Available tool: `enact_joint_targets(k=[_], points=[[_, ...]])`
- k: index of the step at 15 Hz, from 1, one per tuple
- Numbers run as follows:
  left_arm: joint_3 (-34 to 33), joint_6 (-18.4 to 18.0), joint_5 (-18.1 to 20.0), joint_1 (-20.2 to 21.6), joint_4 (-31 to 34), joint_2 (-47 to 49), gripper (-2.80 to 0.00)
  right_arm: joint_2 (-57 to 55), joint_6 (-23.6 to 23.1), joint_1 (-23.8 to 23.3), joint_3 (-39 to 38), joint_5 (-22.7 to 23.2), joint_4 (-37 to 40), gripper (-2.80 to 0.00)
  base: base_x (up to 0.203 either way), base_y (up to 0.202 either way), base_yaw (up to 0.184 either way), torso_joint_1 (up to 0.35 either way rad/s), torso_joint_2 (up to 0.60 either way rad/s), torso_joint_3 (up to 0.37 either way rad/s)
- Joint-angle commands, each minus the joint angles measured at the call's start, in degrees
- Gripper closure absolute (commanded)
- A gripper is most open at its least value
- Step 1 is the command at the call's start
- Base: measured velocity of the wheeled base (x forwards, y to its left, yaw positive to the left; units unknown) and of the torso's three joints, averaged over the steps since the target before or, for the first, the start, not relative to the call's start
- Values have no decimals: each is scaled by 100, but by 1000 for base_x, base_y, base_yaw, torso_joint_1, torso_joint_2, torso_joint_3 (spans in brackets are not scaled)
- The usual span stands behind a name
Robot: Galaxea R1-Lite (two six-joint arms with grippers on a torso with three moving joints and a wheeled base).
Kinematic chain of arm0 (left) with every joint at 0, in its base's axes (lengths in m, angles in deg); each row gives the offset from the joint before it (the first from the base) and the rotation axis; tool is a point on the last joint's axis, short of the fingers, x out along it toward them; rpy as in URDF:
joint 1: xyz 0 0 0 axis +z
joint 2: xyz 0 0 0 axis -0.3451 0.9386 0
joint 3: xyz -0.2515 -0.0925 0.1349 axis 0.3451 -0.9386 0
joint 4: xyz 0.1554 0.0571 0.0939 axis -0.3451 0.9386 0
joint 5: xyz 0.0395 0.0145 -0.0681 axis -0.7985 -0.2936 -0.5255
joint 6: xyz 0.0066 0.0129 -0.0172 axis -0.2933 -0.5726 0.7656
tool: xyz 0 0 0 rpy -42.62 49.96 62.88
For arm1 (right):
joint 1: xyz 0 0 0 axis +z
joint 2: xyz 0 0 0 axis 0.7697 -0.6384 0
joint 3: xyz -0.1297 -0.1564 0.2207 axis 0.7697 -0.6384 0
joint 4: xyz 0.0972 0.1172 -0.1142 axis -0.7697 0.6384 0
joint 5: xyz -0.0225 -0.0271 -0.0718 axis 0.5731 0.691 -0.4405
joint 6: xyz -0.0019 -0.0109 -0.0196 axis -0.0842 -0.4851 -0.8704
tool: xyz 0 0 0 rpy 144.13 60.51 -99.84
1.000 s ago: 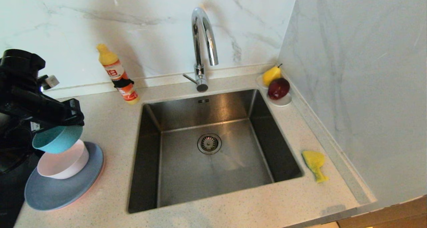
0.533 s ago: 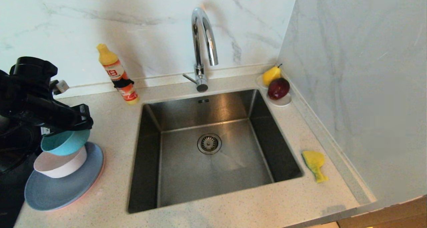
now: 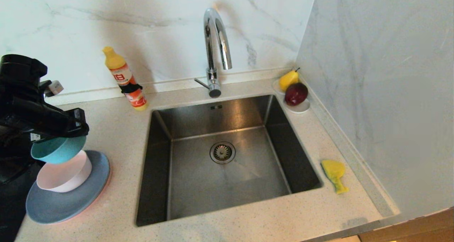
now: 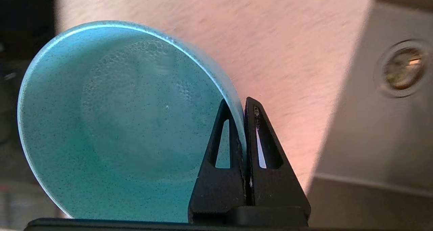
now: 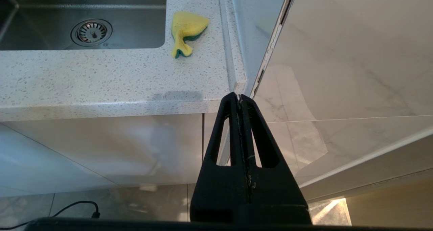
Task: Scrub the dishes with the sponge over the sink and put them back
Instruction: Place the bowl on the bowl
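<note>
The teal bowl [image 3: 59, 151] hangs with its opening up above the empty pale pink-white bowl [image 3: 66, 176], so my left gripper should keep going down until the teal bowl sits inside, then let go.
My left gripper [image 3: 76, 124] is shut on the rim of the teal bowl [image 3: 58, 150], one finger inside and one outside. It holds the bowl tilted just above the pale pink-white bowl [image 3: 64, 177]. That bowl rests on the grey-blue plate [image 3: 67, 203], with a salmon-pink plate edge [image 3: 105, 185] showing beneath. In the left wrist view the teal bowl [image 4: 118, 122] fills the space beside the left gripper [image 4: 241, 102]. The sponge [image 3: 334, 174] lies on the counter right of the sink [image 3: 159, 185]. My right gripper [image 5: 238, 97] is shut and empty, parked above counter height just out past the counter's front right corner, short of the sponge [image 5: 186, 29].
A chrome gooseneck tap [image 3: 216, 40] rises behind the sink. An orange dish-soap bottle [image 3: 126, 79] stands at the back left. A white saucer [image 3: 301, 108] with a pear and a red apple sits in the back right corner. A marble wall closes the right side.
The left gripper carried the teal bowl right and down onto the pale bowl half a second ago, then drew it back left and slightly up. The right arm has not moved.
</note>
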Motion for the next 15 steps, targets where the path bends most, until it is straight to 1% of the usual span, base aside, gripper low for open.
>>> enact_joint_targets(k=[1,4,7,10,15], points=[[-245,-128,-2,144,24,-106,0,1,-4,7,0,0,4,0,0,0,0,0,0,0],[-720,-217,-2,171,-38,-163,0,1,-4,6,0,0,4,0,0,0,0,0,0,0],[-1001,-223,-2,168,-127,-153,0,1,-4,3,0,0,4,0,0,0,0,0,0,0],[-1003,-258,-2,168,-354,-111,0,1,-4,-1,0,0,-4,0,0,0,0,0,0,0],[-989,-393,-2,168,-354,-146,0,1,-4,-1,0,0,2,0,0,0,0,0,0,0]])
